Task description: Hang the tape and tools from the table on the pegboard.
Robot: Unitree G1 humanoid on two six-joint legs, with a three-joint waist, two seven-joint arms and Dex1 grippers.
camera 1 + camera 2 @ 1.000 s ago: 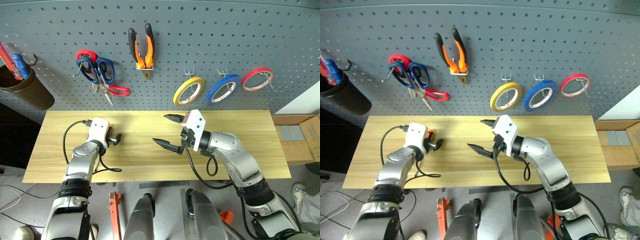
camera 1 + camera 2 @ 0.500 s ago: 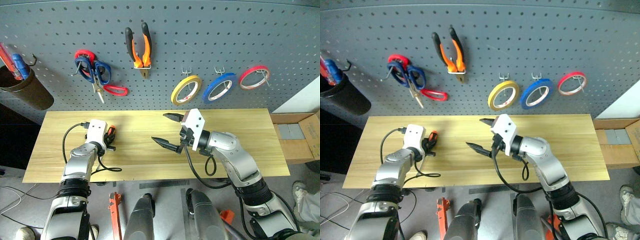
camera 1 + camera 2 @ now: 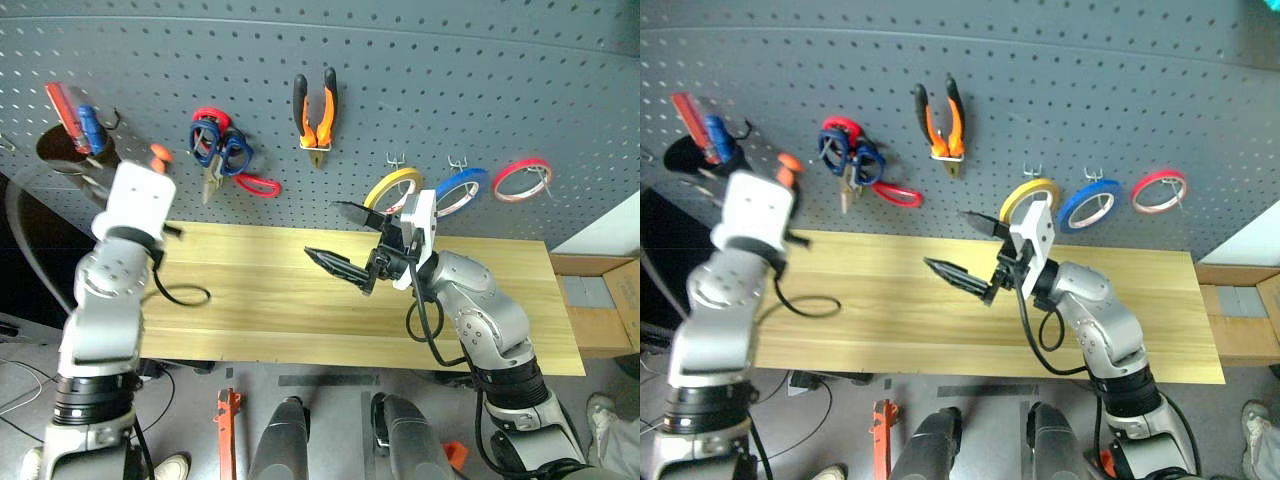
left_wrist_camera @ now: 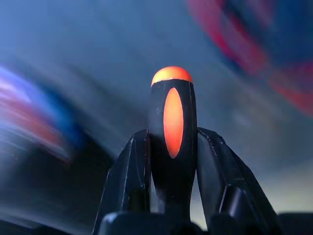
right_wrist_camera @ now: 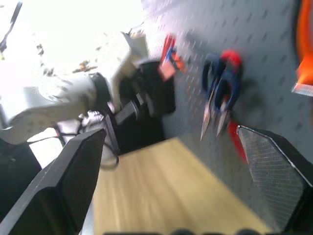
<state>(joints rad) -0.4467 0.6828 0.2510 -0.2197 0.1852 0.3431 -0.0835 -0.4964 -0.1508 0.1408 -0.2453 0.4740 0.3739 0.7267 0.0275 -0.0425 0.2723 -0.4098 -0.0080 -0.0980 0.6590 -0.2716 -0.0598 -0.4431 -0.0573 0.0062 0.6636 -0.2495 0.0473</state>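
The screwdriver's orange tip (image 3: 160,153) is at the same height as the black cup's rim, so my left gripper should lift the screwdriver above the cup's opening (image 3: 78,141) before it lowers the screwdriver in.
My left gripper (image 4: 172,132) is shut on the small screwdriver (image 4: 172,117) with the orange-and-black handle. It holds the tool up in the air in front of the pegboard (image 3: 420,60), the orange tip (image 3: 157,152) showing above my left wrist, left of the blue-handled scissors (image 3: 224,155). My right gripper (image 3: 325,230) stands open and holds nothing above the middle of the wooden table (image 3: 250,300). The orange-handled pliers (image 3: 318,115) and the yellow tape (image 3: 392,188) hang on the pegboard.
Red-handled scissors (image 3: 256,184) hang by the blue pair. A blue ring (image 3: 460,190) and a red ring (image 3: 522,178) hang right of the yellow tape. A black cup (image 3: 70,165) with red and blue tools hangs at far left. A cardboard box (image 3: 610,310) sits beyond the table's right end.
My left gripper shut on the screwdriver lying on the table and lifted it high towards the pegboard. The right gripper rose a little and stays open. The camera view has shifted.
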